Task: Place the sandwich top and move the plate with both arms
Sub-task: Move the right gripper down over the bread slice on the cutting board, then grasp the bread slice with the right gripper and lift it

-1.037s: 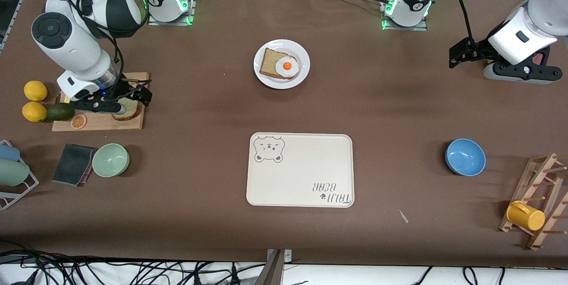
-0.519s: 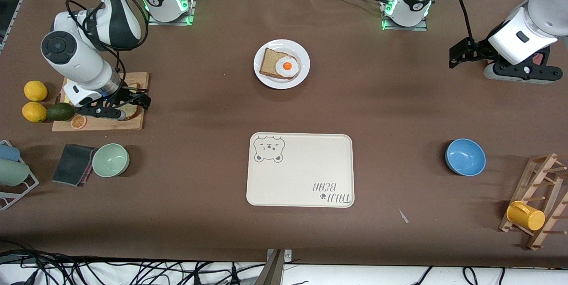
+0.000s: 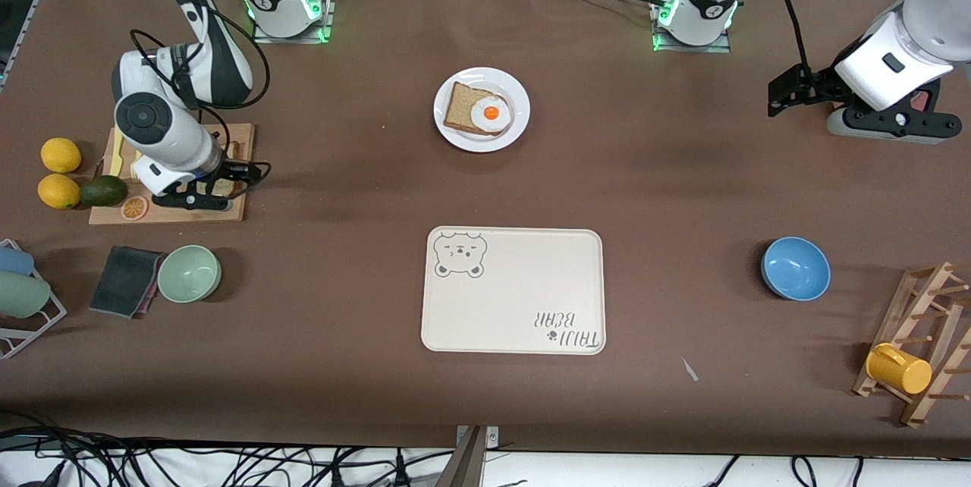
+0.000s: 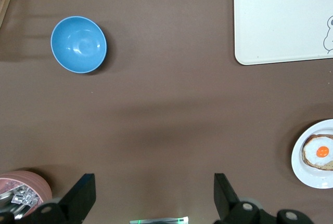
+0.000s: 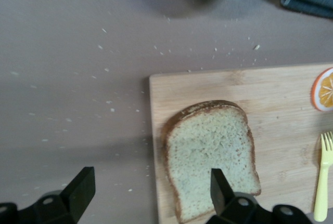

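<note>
My gripper will lift the sandwich top by one edge. A thick brown crust goes around it, so the slice will stay stiff and unfolded and keep its shape when I lift it.
The sandwich top, a bare speckled slice, lies on a wooden cutting board at the right arm's end of the table. My right gripper hangs open low over it, one finger above the slice and the other past the board's edge. In the front view the right gripper covers most of the sandwich top. The white plate holds a bread slice with a fried egg. My left gripper waits open above bare table at the left arm's end, as the left gripper also shows in its wrist view.
Two lemons and an avocado sit by the board, and an orange slice lies on it. A green bowl and dark cloth lie nearer the front camera. The bear tray, blue bowl and mug rack stand there too.
The right arm has come down and swung its wrist toward the table's middle, with the gripper staying over the slice on the board. The left arm has not moved.
</note>
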